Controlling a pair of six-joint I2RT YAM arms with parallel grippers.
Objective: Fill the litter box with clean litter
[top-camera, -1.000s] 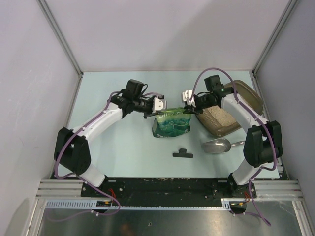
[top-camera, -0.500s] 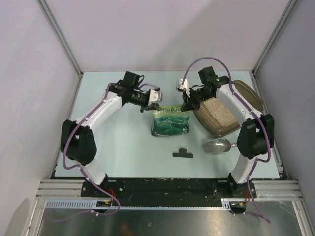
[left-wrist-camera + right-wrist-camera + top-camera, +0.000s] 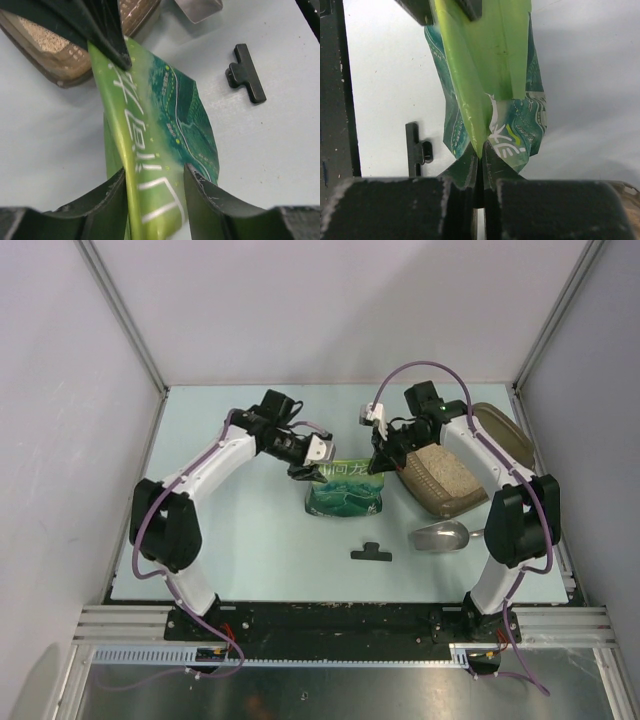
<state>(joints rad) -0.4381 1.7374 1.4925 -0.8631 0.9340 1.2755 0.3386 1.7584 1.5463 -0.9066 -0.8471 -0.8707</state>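
Observation:
My right gripper is the only one pinching the bag's folded top, at its corner (image 3: 477,132). Next, my left gripper clamps the folded top's middle (image 3: 350,467) before my right gripper goes to get the clip.
The brown litter box (image 3: 508,438) sits at the right rear with pale beige clean litter (image 3: 441,471) inside. It also shows in the left wrist view (image 3: 59,70). A green printed pouch bag (image 3: 346,491) stands on the table just left of it. My right gripper (image 3: 379,462) is shut on the bag's top right corner (image 3: 481,150). My left gripper (image 3: 312,469) is open, its jaws straddling the bag's top left edge (image 3: 150,150) with the lime-green strip between the fingers.
A silver metal scoop (image 3: 440,536) lies in front of the litter box. A black clip (image 3: 371,552) lies on the table in front of the bag and shows in the left wrist view (image 3: 246,73). Cell walls stand left, right and behind.
The right gripper pulled the bag's corner back and up, so the bag stands straighter. The left gripper lifted away, then came down to the bag's top left edge.

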